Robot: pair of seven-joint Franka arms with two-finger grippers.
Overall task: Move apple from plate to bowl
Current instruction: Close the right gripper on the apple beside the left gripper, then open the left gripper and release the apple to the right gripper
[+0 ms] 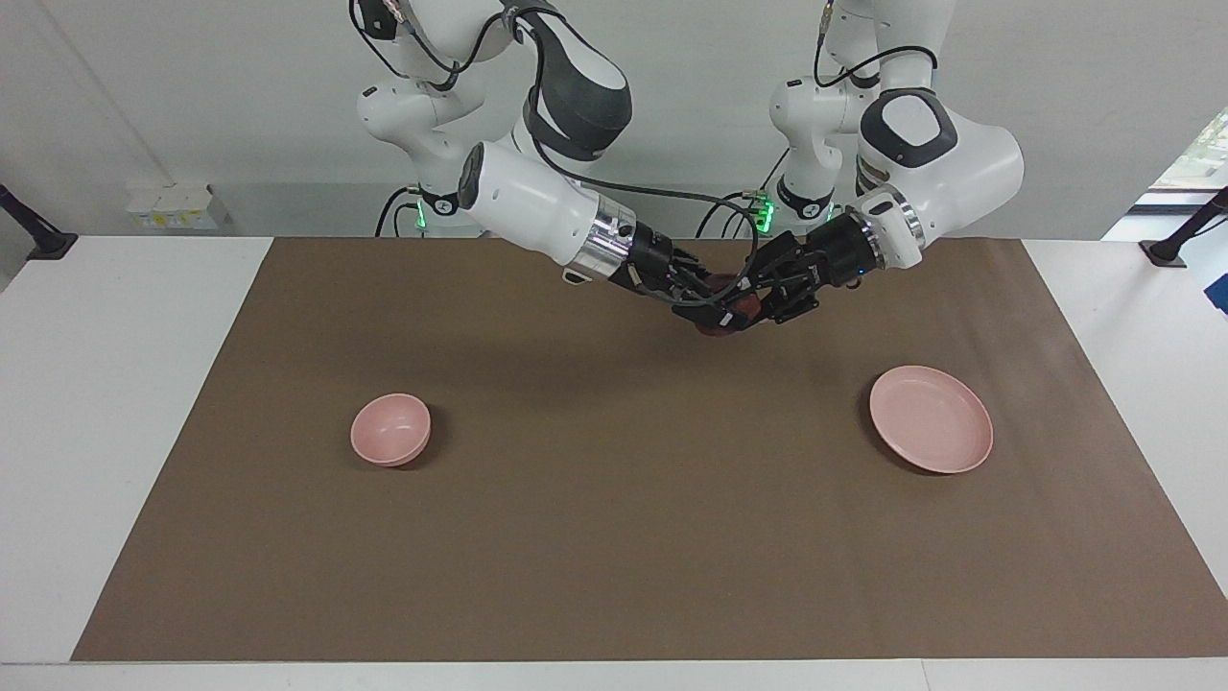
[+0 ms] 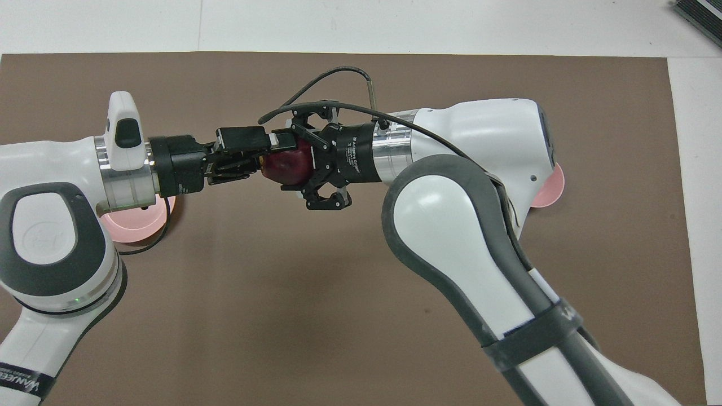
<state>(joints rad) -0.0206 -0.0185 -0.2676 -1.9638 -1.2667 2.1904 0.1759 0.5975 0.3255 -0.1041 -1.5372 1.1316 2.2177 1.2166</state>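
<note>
I have the apple clasped in both grippers [image 2: 287, 164], so I should open my left gripper and move it away before my right gripper takes the apple to the bowl [image 1: 390, 430].
The dark red apple [image 1: 741, 309] [image 2: 287, 166] hangs in the air over the middle of the brown mat, between my two grippers, which meet tip to tip. My left gripper [image 1: 753, 293] [image 2: 269, 157] is shut on the apple's end. My right gripper [image 1: 715, 312] [image 2: 296, 163] is up against the apple from the other end. The flat pink plate [image 1: 931, 417] lies bare toward the left arm's end; in the overhead view the plate [image 2: 138, 228] is mostly hidden under the left arm. The small deep pink bowl [image 1: 390, 429] stands toward the right arm's end, with only its edge [image 2: 551, 189] showing in the overhead view.
A brown mat [image 1: 614, 537] covers most of the white table. Both forearms slant down over the mat's half nearer to the robots. A small white box [image 1: 173, 203] sits off the mat near the right arm's base.
</note>
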